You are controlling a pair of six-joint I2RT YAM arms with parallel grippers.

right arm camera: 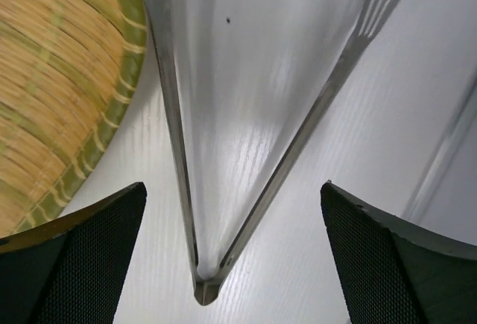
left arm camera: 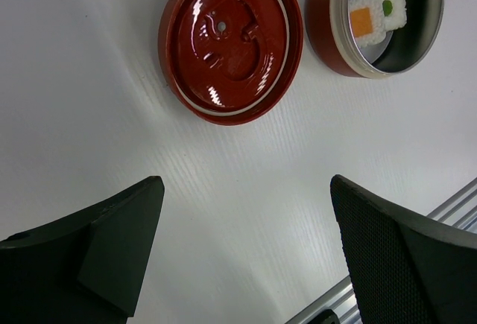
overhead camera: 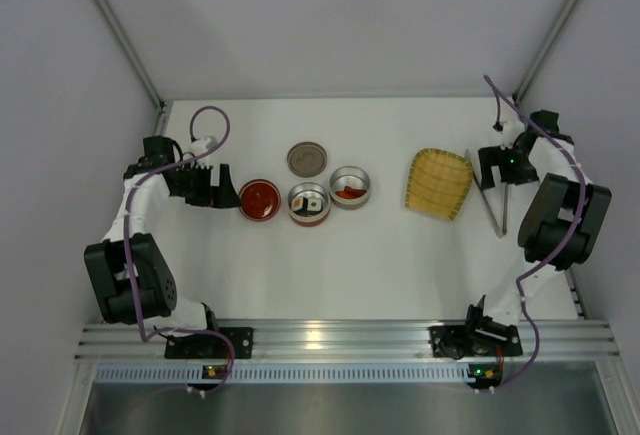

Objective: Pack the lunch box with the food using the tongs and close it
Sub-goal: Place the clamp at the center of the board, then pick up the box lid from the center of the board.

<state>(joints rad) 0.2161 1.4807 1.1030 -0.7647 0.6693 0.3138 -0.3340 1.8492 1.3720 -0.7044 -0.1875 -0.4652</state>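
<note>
My gripper will lift the red lid (overhead camera: pixel 260 200), which lies upside down with a curved moulding inside (left arm camera: pixel 244 52), and a hidden loop handle should then hang out beneath it.
The silver tongs (overhead camera: pixel 498 213) lie flat on the table just right of the yellow mat. In the right wrist view the tongs (right arm camera: pixel 203 287) form a narrow V with the hinge end nearest the camera. My right gripper (right arm camera: pixel 232 188) stands open astride them, and neither pad touches the metal. This right gripper (overhead camera: pixel 488 179) sits over the tongs' far part. Sushi rolls (left arm camera: pixel 376 11) rest in a red-walled lunch box bowl (overhead camera: pixel 309 204). Red bits (overhead camera: pixel 349 193) lie in a metal tier (overhead camera: pixel 350 175). My left gripper (left arm camera: pixel 247 182) is open and empty beside the red lid (left arm camera: pixel 229 41).
The yellow bamboo mat (overhead camera: pixel 439 183) lies left of the tongs, and its rim (right arm camera: pixel 52 78) is close to my right gripper's left finger. A grey-brown round lid (overhead camera: pixel 307 159) sits behind the bowls. White walls enclose the table on three sides.
</note>
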